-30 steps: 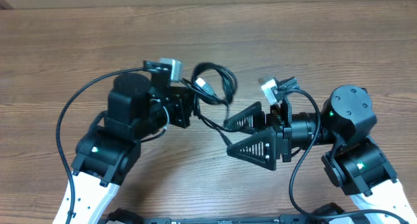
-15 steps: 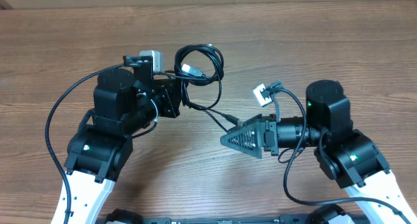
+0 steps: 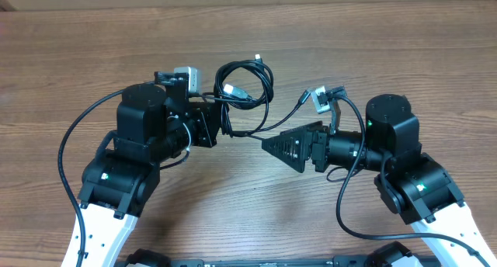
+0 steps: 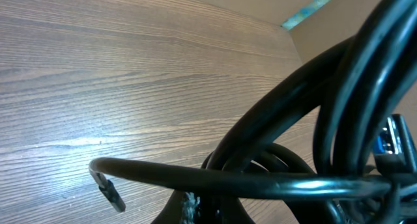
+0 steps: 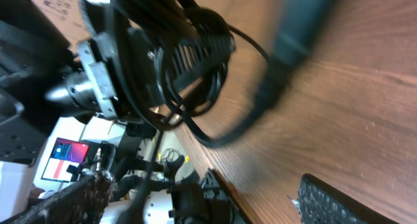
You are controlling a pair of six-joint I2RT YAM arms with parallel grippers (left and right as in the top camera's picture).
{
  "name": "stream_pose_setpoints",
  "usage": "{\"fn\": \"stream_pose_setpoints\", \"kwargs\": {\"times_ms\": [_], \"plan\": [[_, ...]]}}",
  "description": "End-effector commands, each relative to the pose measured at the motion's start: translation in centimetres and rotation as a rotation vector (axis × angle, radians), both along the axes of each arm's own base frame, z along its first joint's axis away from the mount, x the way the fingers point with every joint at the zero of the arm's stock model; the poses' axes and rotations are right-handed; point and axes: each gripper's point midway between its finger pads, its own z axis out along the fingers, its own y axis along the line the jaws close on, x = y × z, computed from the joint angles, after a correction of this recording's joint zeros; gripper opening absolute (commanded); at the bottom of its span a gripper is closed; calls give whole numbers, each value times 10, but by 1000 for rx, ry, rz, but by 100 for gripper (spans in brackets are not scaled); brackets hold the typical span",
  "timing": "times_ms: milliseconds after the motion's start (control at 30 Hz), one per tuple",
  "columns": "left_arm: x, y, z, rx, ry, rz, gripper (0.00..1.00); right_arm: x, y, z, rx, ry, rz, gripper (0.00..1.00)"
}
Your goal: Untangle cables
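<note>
I should move my right gripper back, then take the cable loops (image 3: 269, 82) with it from my left gripper, because a loose piece of cable (image 3: 285, 121) crosses in front of my right gripper's open fingers.
The cables (image 3: 247, 84) are a bundle of thin black loops with a silver-tipped plug inside, hanging off the tip of my left gripper (image 3: 227, 121). That gripper is shut on them. In the left wrist view the cables (image 4: 293, 120) fill the frame, and one strand ends in a small plug (image 4: 111, 193) over the wood. One strand (image 3: 283, 119) runs right from the bundle, just past the tip of my right gripper (image 3: 268, 145). The right gripper (image 5: 208, 204) is open with wide-set fingers (image 5: 352, 201) and a cable strand between them. It points at the left arm, and a blurred cable (image 5: 215, 129) lies ahead of it.
The wooden table (image 3: 373, 50) stretches behind and to both sides of the arms. Thick black arm wires (image 3: 70, 158) loop out at the left, and another arm wire (image 3: 342, 209) hangs at the right. Both wrist cameras (image 3: 186, 77) (image 3: 318, 100) stand close to the bundle.
My right gripper has turned onto its side and moved down towards the strand. The left gripper and the bundle swung left, then came back a little to the right.
</note>
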Motion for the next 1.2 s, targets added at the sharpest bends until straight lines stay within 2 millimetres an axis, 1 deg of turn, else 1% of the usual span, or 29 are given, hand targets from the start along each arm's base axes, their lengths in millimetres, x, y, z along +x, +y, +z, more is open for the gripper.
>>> {"fn": "stream_pose_setpoints", "kwargs": {"times_ms": [0, 67, 200, 300, 400, 467, 533, 600, 667, 733, 767, 833, 900, 1033, 1100, 1133, 1167], "plan": [[-3, -5, 6, -18, -9, -21, 4, 2, 1, 14, 21, -55, 5, 91], [-3, -5, 6, -24, -1, -18, 4, 5, 0, 16, 21, -68, -8, 91], [-6, -9, 6, -38, 10, -35, 4, 19, -6, 12, -11, -78, -94, 91], [-12, -17, 6, -42, 16, -69, 4, 27, -10, 9, -32, -87, -148, 91], [-22, -32, 6, -36, 13, -118, 4, 34, -14, 7, -49, -94, -190, 91], [-27, -41, 4, -16, 4, -136, 4, 40, -20, 0, -84, -80, -242, 90], [-29, -44, 4, -10, -3, -151, 4, 44, -29, -15, -141, -41, -297, 90], [-31, -44, 6, -8, -10, -158, 4, 44, -43, -38, -234, 23, -363, 90], [-33, -42, 9, -6, -26, -161, 4, 41, -62, -63, -348, 93, -437, 90], [-33, -42, 15, -8, -59, -167, 4, 37, -78, -81, -436, 141, -488, 90], [-34, -42, 19, -13, -74, -167, 4, 35, -83, -86, -466, 155, -504, 90], [-34, -43, 28, -29, -108, -172, 4, 33, -90, -93, -502, 172, -522, 90], [-37, -46, 35, -51, -128, -196, 4, 33, -92, -94, -513, 173, -532, 90], [-45, -51, 39, -47, -162, -267, 4, 35, -98, -95, -535, 166, -562, 90], [-51, -56, 40, -45, -182, -320, 4, 36, -105, -98, -563, 170, -590, 90], [-56, -59, 41, -39, -209, -370, 4, 34, -114, -104, -608, 178, -621, 90], [-58, -59, 41, -31, -220, -384, 4, 33, -121, -107, -635, 190, -646, 90]]}}
